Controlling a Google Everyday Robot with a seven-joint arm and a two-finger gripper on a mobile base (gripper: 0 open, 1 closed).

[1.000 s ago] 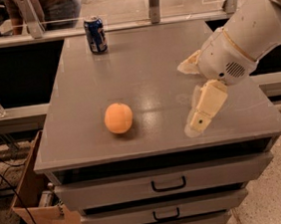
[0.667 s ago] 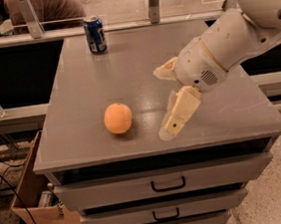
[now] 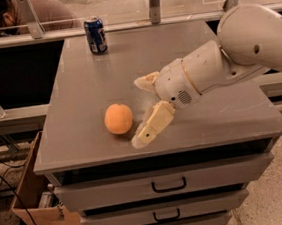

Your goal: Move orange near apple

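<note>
The orange and the soda can are all I see on the grey cabinet top, so I expect the apple to be hidden behind the white arm (image 3: 212,61).
The orange (image 3: 118,119), round and pale orange, sits on the grey cabinet top (image 3: 126,66) near its front left. My gripper (image 3: 141,109) is just to the right of the orange, close above the surface. It is open: one cream finger (image 3: 153,125) reaches toward the front edge and the other (image 3: 146,81) points back left. It holds nothing. The white arm comes in from the upper right and covers the right part of the top. The apple is not in view.
A blue soda can (image 3: 95,35) stands at the back left of the top. Drawers (image 3: 168,185) are below the front edge. A cardboard box (image 3: 36,206) is on the floor at left. A person (image 3: 15,17) sits behind the railing.
My gripper and arm have moved left across the top, from the right side to right beside the orange. The orange and the can have not moved.
</note>
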